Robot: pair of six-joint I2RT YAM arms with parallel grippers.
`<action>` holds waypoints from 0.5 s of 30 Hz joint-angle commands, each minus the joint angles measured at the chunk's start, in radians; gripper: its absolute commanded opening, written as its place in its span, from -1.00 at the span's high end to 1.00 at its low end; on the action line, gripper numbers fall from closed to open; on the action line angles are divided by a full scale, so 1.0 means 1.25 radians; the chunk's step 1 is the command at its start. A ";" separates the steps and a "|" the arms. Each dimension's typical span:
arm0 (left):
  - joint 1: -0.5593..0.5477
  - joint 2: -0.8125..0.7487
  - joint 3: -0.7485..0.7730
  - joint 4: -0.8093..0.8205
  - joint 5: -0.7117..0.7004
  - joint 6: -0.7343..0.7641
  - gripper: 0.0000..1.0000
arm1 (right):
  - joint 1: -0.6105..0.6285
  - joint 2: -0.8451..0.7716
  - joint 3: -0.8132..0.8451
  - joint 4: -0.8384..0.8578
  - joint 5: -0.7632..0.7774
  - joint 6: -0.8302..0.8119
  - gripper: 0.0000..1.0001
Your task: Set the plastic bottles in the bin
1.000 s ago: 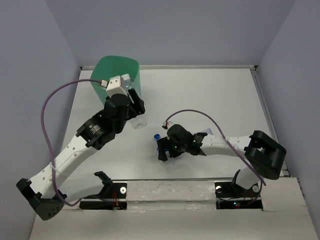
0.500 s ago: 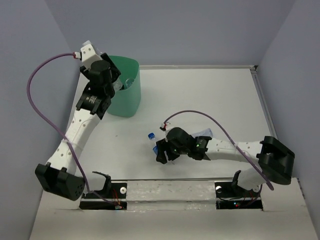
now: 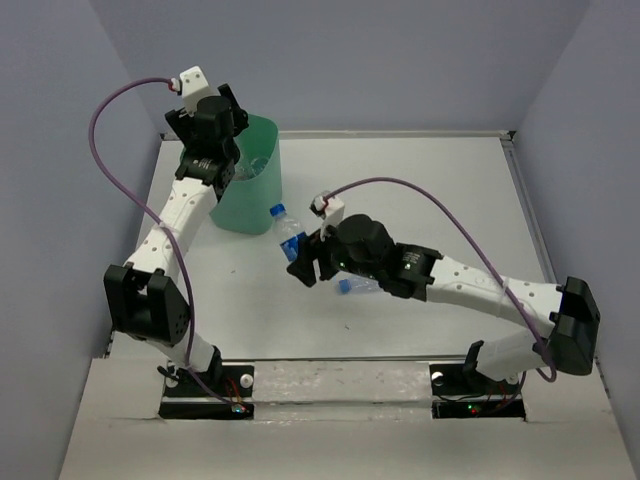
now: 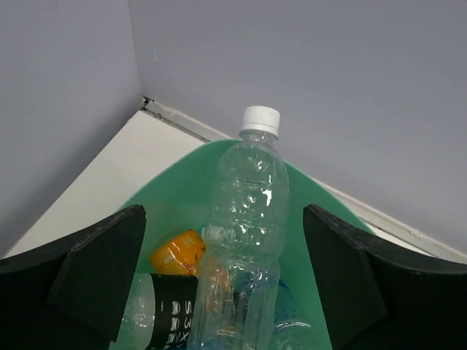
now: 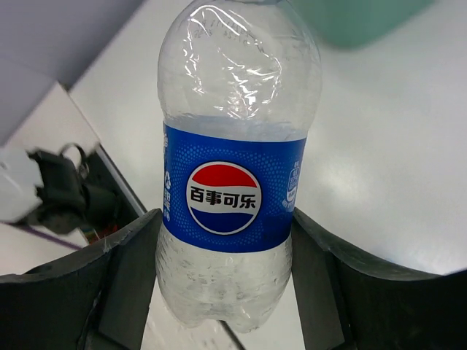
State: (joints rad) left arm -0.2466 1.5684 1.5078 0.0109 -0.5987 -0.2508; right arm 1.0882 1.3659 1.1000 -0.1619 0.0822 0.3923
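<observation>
The bin's opening [image 3: 258, 148] has my open left gripper hanging over it. So my left gripper should move away first to make room for the blue-labelled bottle [image 3: 288, 234] in my right gripper.
The mint-green bin [image 3: 256, 196] stands at the table's far left. My left gripper [image 3: 230, 158] hangs over its rim with jaws wide open. In the left wrist view [image 4: 224, 211] a clear bottle with a white cap [image 4: 248, 211] stands upright between the jaws, touching neither, inside the bin [image 4: 175, 189]. An orange bottle [image 4: 175, 251] and a black-labelled bottle [image 4: 164, 310] lie under it. My right gripper [image 3: 305, 262] is shut on a clear bottle with a blue label [image 3: 289, 236] and holds it above the table right of the bin. Its fingers [image 5: 131, 277] clamp the bottle [image 5: 230, 197] below the label.
Something small, blue and clear [image 3: 347, 287], perhaps another bottle, lies on the table under my right arm. Purple cables loop above both arms. The table's raised edge runs along the back and right [image 3: 525, 200]. The bin shows blurred at the top of the right wrist view [image 5: 357, 14].
My left arm swung across to over the bin with the clear bottle and opened. My right gripper lifted the blue-label bottle and moved it left toward the bin.
</observation>
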 commanded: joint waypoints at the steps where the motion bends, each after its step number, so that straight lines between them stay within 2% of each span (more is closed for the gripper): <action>1: 0.006 -0.073 0.023 0.055 -0.011 0.002 -0.98 | -0.047 0.053 0.190 0.073 0.034 -0.099 -0.13; 6: 0.007 -0.215 -0.043 0.026 0.043 -0.063 -0.98 | -0.099 0.151 0.340 0.115 -0.010 -0.146 -0.12; 11: 0.007 -0.379 -0.182 -0.004 0.103 -0.106 -0.98 | -0.142 0.307 0.509 0.149 -0.058 -0.164 -0.11; 15: 0.007 -0.500 -0.315 -0.042 0.112 -0.122 -0.98 | -0.161 0.457 0.732 0.150 -0.103 -0.201 -0.10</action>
State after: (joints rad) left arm -0.2447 1.0294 1.2457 -0.0013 -0.4866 -0.3603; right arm 0.9001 1.8378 1.8172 -0.0292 0.0196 0.2100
